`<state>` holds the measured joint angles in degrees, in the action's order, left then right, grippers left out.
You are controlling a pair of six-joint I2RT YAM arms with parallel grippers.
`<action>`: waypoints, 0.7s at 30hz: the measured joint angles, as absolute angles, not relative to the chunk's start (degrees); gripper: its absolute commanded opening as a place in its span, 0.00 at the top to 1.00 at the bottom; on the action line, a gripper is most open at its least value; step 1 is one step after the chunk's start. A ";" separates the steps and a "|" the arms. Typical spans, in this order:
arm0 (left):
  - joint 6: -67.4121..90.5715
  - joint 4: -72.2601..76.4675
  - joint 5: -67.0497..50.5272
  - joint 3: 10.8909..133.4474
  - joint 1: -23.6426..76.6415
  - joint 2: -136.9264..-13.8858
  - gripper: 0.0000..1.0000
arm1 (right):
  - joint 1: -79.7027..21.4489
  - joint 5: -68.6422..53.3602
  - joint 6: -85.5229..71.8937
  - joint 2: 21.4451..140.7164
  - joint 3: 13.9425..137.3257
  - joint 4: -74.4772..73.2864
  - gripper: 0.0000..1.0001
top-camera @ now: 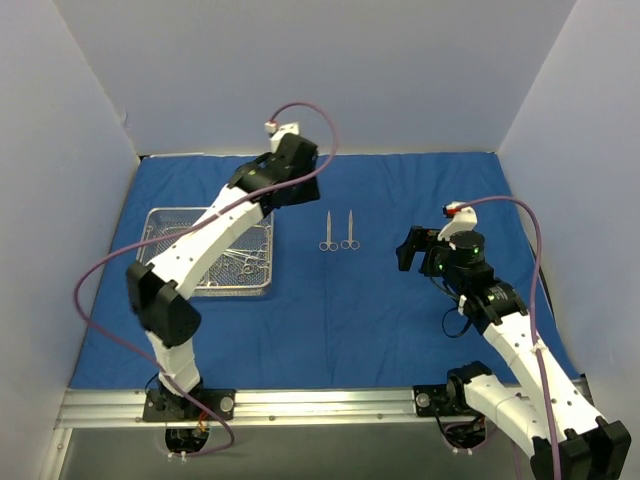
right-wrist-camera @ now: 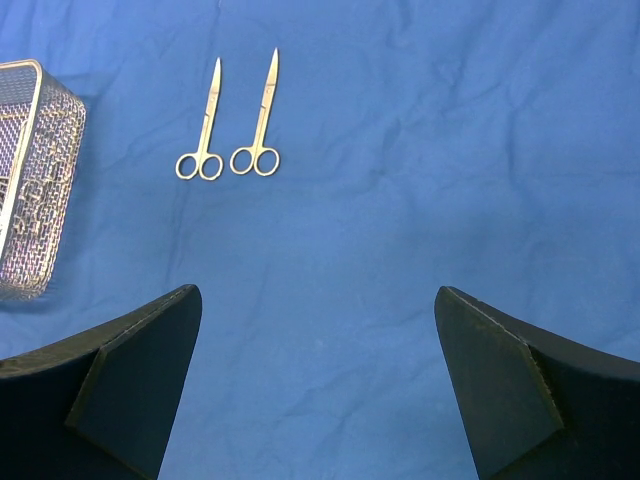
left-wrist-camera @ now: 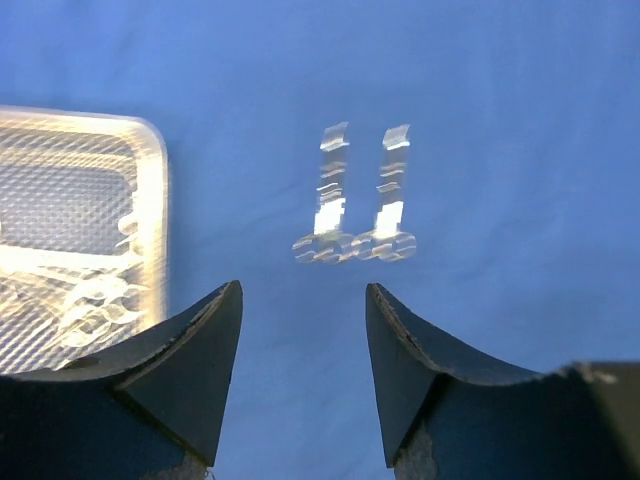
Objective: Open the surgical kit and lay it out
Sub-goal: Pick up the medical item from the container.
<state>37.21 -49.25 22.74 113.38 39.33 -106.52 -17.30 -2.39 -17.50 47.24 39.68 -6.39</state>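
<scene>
My left gripper stays open and keeps moving to the tray's steel instruments (top-camera: 246, 260) until its fingers are on both sides of one, because both scissors (top-camera: 339, 232) lie side by side on the cloth.
The royal-blue cloth (top-camera: 330, 320) lies spread flat over the table. The wire-mesh tray (top-camera: 160, 212) stands on its left part, with several steel instruments (top-camera: 245, 258) in it. Two scissors (top-camera: 328, 232) (top-camera: 351, 231) lie side by side on the cloth at the middle, rings toward the near edge. My left gripper (top-camera: 300, 180) is open and empty, raised above the cloth between the tray's far right corner and the scissors. Its wrist view shows the gripper (left-wrist-camera: 303, 290) with the scissors (left-wrist-camera: 325, 195) ahead and the tray (left-wrist-camera: 150, 180) to the left. My right gripper (top-camera: 412, 250) is open and empty, to the right of the scissors (right-wrist-camera: 203, 130).
White walls close in the table at the back and both sides. A metal rail (top-camera: 320, 405) runs along the near edge with both arm bases on it. The tray's end (right-wrist-camera: 30, 150) shows at the left of the right wrist view, beyond my right gripper (right-wrist-camera: 317, 292).
</scene>
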 measured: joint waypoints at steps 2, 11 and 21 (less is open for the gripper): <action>37.78 -48.62 22.63 106.13 36.62 -102.35 0.37 | -17.30 -2.39 -17.50 47.27 39.66 -6.37 0.03; 42.81 -45.01 21.78 76.55 21.19 -88.44 0.36 | -17.30 -2.52 -17.50 47.53 39.31 -6.17 0.03; 48.97 -39.59 18.83 67.31 15.31 -91.31 0.46 | -17.30 -3.09 -17.50 48.16 39.29 -6.15 0.03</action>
